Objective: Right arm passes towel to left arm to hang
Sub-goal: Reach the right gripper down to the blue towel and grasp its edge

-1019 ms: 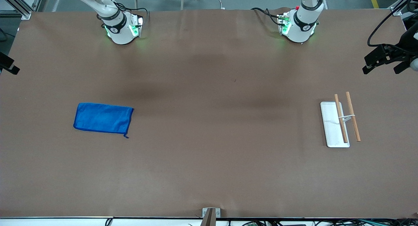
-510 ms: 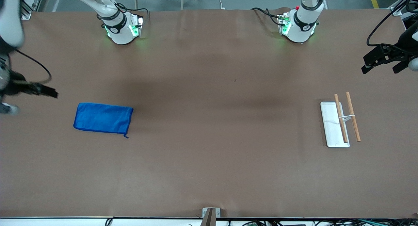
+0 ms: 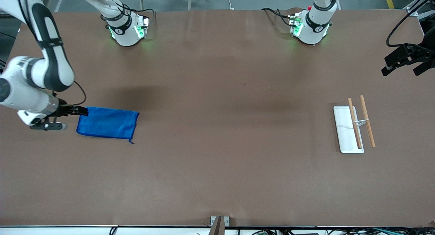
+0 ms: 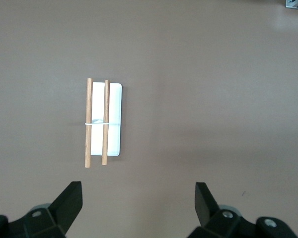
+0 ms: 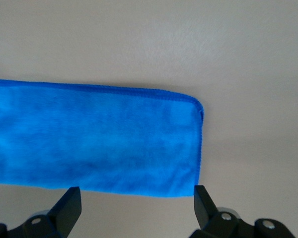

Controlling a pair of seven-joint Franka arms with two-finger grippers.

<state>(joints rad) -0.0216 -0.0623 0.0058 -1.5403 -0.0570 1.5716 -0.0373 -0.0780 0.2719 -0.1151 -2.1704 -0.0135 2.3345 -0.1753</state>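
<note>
My right gripper is far from the towel's corner where the thread tail (image 3: 131,141) sits, so the bright blue towel (image 3: 108,123) will hang down with that corner lowest when I lift.
The bright blue towel (image 3: 107,123) lies flat on the brown table toward the right arm's end, with a thread tail at the corner nearest the front camera. My right gripper (image 3: 76,110) is open and empty, low over the table at the towel's short edge. In the right wrist view the towel (image 5: 94,144) lies just ahead of the open right gripper (image 5: 136,208). My left gripper (image 3: 404,63) is open and empty, held high over the table's edge at the left arm's end. It also shows in the left wrist view (image 4: 138,203).
A white flat base carrying two wooden rods (image 3: 353,126) lies on the table toward the left arm's end; it shows in the left wrist view (image 4: 104,121) too. Both arm bases (image 3: 127,29) stand along the table's edge farthest from the front camera.
The right arm has swung in from the table's end and brought its gripper down to the towel's short edge. The left gripper has shifted slightly. The towel has not moved.
</note>
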